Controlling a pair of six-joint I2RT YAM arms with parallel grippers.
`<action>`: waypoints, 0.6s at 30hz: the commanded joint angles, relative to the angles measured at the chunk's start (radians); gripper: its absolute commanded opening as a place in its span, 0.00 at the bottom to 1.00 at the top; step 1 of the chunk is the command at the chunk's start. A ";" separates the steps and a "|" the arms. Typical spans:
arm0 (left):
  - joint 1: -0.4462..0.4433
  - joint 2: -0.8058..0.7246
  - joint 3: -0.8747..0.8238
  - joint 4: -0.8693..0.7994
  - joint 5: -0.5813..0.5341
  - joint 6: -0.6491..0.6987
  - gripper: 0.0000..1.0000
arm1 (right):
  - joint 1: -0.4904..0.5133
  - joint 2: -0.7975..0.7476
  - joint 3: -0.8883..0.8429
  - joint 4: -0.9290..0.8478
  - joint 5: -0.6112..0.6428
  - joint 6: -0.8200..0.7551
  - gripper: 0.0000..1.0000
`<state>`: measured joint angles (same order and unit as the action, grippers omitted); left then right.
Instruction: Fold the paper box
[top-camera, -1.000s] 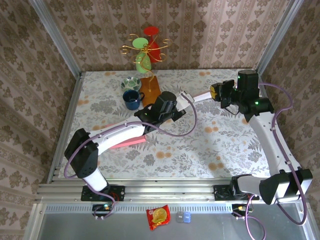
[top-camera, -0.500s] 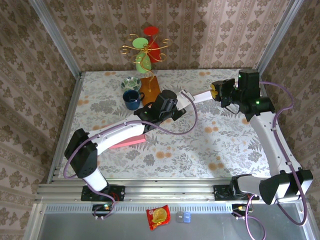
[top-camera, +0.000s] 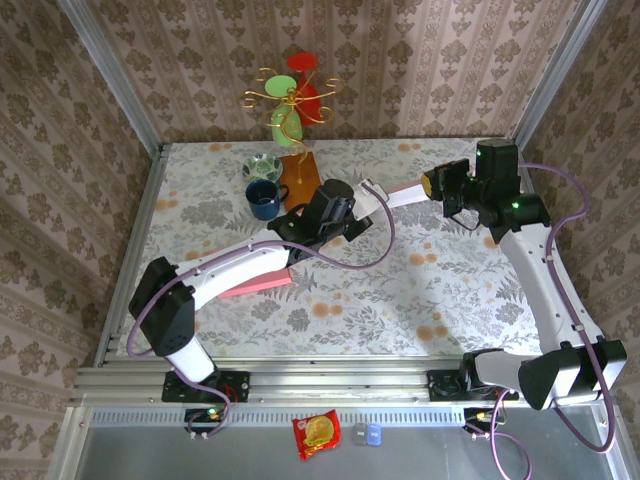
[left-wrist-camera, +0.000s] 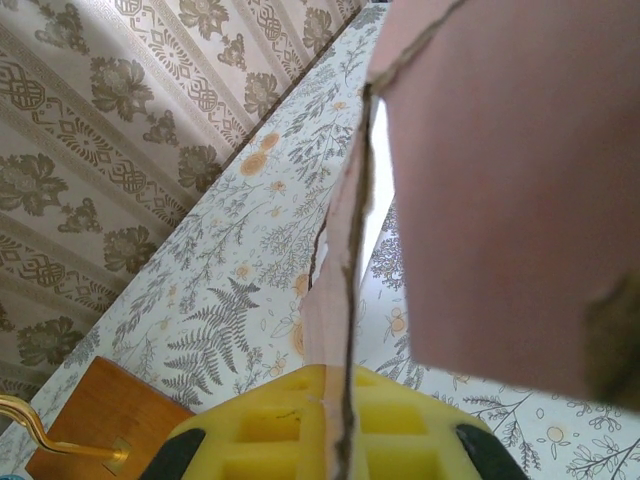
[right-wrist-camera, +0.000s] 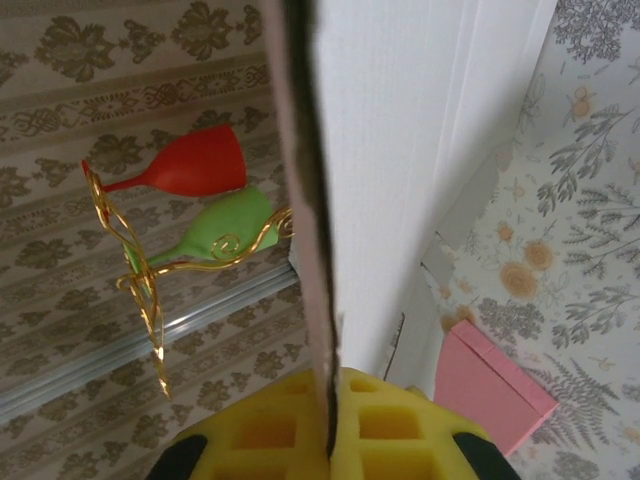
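Both of the robot's grippers hold the paper box in the air by its edge (top-camera: 407, 195), so next the right gripper sets it down (top-camera: 392, 258) before the left gripper folds the box's end flap.
The paper box (top-camera: 398, 194) is a flat piece of card, pink on one side and white on the other, held in the air between my two grippers near the back of the table. My left gripper (top-camera: 362, 192) is shut on its left end. In the left wrist view the yellow pads (left-wrist-camera: 260, 430) pinch the card's edge, and a pink panel (left-wrist-camera: 500, 180) hangs to the right. My right gripper (top-camera: 428, 186) is shut on the right end. In the right wrist view its pads (right-wrist-camera: 400, 420) clamp the card's edge below the white face (right-wrist-camera: 420, 150).
A pink folded box (top-camera: 262, 278) lies on the table under my left arm and shows as a pink box (right-wrist-camera: 490, 385) in the right wrist view. A blue mug (top-camera: 265, 200), a patterned bowl (top-camera: 262, 167) and a wooden-based gold wire stand (top-camera: 297, 175) with red and green glasses sit at the back left.
My right gripper's jaws eased apart a little and have shut again on the card's right end. The left gripper has edged slightly up and right, still gripping.
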<state>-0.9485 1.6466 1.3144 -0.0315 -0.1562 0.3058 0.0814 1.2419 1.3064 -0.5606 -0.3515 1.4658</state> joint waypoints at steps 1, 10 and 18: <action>-0.005 -0.016 0.036 -0.034 0.013 -0.038 0.20 | -0.003 -0.030 0.037 -0.014 0.027 -0.013 0.00; 0.057 -0.191 -0.027 0.038 0.266 -0.267 0.70 | -0.010 -0.076 0.097 -0.153 0.011 -0.036 0.00; 0.137 -0.327 -0.084 0.063 0.453 -0.506 0.67 | -0.007 -0.065 0.176 -0.285 -0.002 -0.039 0.00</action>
<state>-0.8387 1.3434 1.2671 0.0139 0.2131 -0.0559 0.0731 1.1652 1.4391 -0.7685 -0.3458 1.4414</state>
